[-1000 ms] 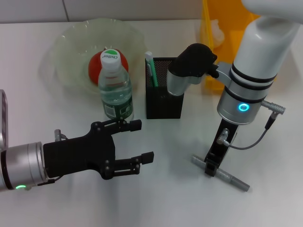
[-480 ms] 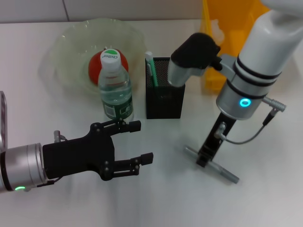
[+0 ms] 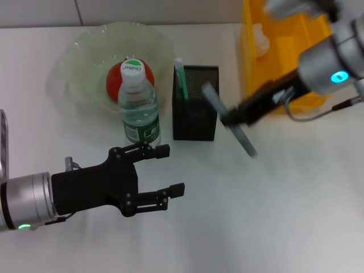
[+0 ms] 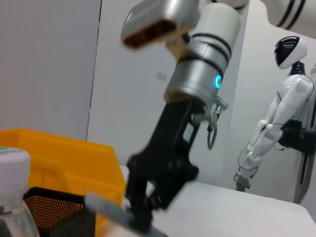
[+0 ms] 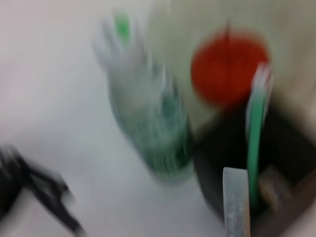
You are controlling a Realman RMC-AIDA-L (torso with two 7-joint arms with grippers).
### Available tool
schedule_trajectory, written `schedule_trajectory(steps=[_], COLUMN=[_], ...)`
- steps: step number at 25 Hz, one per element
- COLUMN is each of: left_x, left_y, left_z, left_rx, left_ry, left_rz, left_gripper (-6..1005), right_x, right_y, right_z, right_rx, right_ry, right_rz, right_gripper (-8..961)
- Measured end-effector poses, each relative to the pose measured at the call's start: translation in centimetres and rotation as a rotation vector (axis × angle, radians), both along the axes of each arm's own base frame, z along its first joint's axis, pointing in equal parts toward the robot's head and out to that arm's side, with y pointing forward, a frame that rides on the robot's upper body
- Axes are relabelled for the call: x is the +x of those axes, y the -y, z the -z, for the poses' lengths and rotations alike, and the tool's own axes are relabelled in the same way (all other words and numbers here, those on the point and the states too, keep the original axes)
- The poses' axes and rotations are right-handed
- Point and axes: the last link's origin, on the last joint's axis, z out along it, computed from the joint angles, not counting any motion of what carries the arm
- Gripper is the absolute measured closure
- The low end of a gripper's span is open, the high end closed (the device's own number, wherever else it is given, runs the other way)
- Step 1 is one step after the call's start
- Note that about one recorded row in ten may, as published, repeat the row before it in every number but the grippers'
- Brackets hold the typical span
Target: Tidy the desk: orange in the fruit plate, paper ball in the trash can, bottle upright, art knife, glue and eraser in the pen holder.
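Observation:
Next, I turn the art knife (image 3: 215,100) upright over the holder's opening (image 3: 196,85) before I lower it, because the knife is slanting in my right gripper beside the pen holder.
My right gripper (image 3: 234,118) is shut on the grey art knife (image 3: 227,118) and holds it tilted in the air just right of the black mesh pen holder (image 3: 195,108). The knife (image 5: 236,205) also shows in the right wrist view, above the holder. A green-and-white toothbrush (image 3: 180,79) stands in the holder. The bottle (image 3: 138,105) stands upright beside the fruit plate (image 3: 85,51), which holds the orange (image 3: 116,79). A white paper ball (image 3: 260,35) lies in the yellow trash can (image 3: 284,57). My left gripper (image 3: 172,169) hovers open in front of the bottle. The eraser is out of view.
The left wrist view shows the right arm's black gripper (image 4: 148,197) on the knife, with the yellow bin (image 4: 64,158) behind it. Bare white desk stretches to the front and right of the pen holder.
My right gripper lifted the art knife off the desk and swung up and back towards the trash can side, so the knife now hangs beside the pen holder. The left arm has not moved.

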Motion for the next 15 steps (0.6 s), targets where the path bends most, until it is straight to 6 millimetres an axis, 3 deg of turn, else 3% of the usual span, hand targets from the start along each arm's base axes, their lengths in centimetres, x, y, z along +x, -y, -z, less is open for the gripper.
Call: schedule_trajectory(steps=[6,12,15], left_x=[0.0,0.2,0.2], left_y=[-0.1,-0.2,-0.2], left_z=[-0.1,-0.1,-0.1], left_rx=[0.007,0.007,0.007], left_ry=[0.005,0.01,0.01], left_rz=[-0.004,0.002,0.004], left_gripper=[202,202,202], right_x=[1.4,4.7,5.2], right_y=[0.7,1.1,1.2], right_z=[-3.2,-2.2,-1.5], right_rx=[0.168,0.357,0.378], right_ry=[-0.515,-0.823,-0.828], right_rz=[-0.141,-0.249,-0.266], right_gripper=[813,814,814])
